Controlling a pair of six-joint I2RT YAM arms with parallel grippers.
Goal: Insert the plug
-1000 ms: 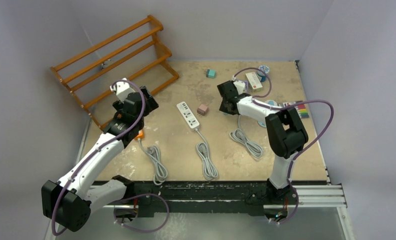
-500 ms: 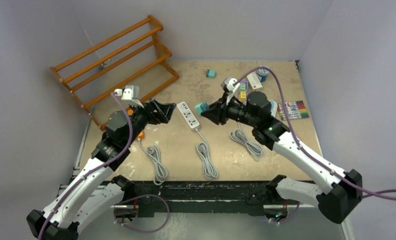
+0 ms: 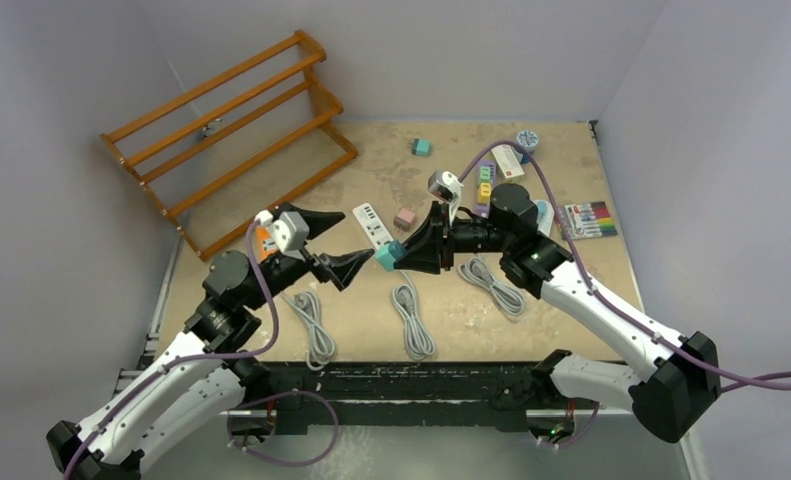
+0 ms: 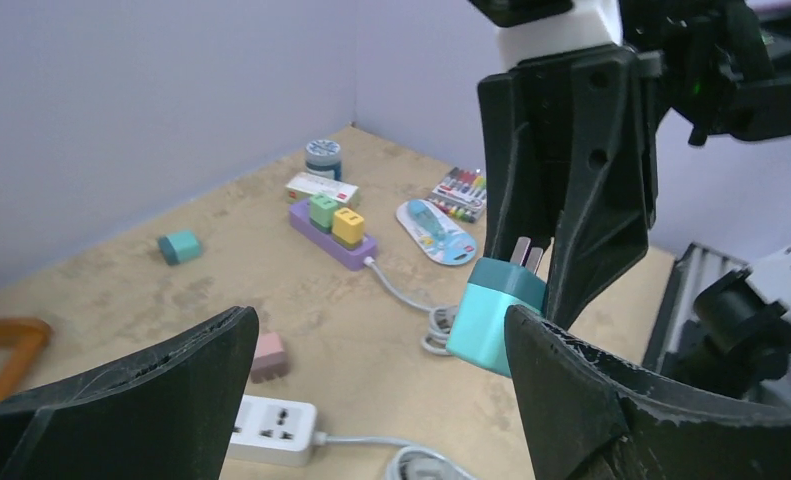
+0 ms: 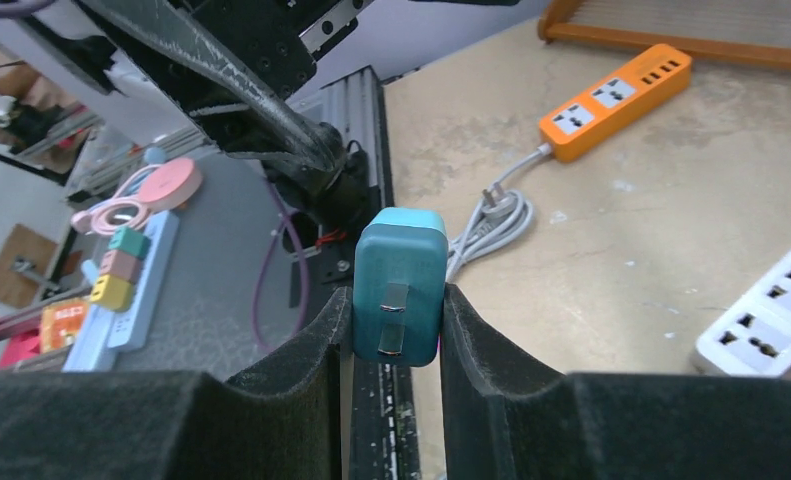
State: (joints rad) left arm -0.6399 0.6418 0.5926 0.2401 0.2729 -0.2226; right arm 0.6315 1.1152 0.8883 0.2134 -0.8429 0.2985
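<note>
Next, my left gripper swings around until its open fingers sit either side of the plug, since the teal plug's flat end faces one finger.
My right gripper is shut on a teal plug and holds it in the air over the table's middle, prongs pointing back at the wrist camera. My left gripper is open and empty, facing the plug from the left. In the left wrist view the plug hangs just inside my right-hand finger. The white power strip lies on the table behind the plug; it also shows in the left wrist view and the right wrist view.
An orange power strip lies by the wooden rack. A purple strip with plugs, a pink plug, a teal block, markers and coiled cables lie around.
Both arms have swung in toward the table's middle. My right gripper has carried the teal plug left and nearer. My left gripper has come off the rack side and now faces the plug.
</note>
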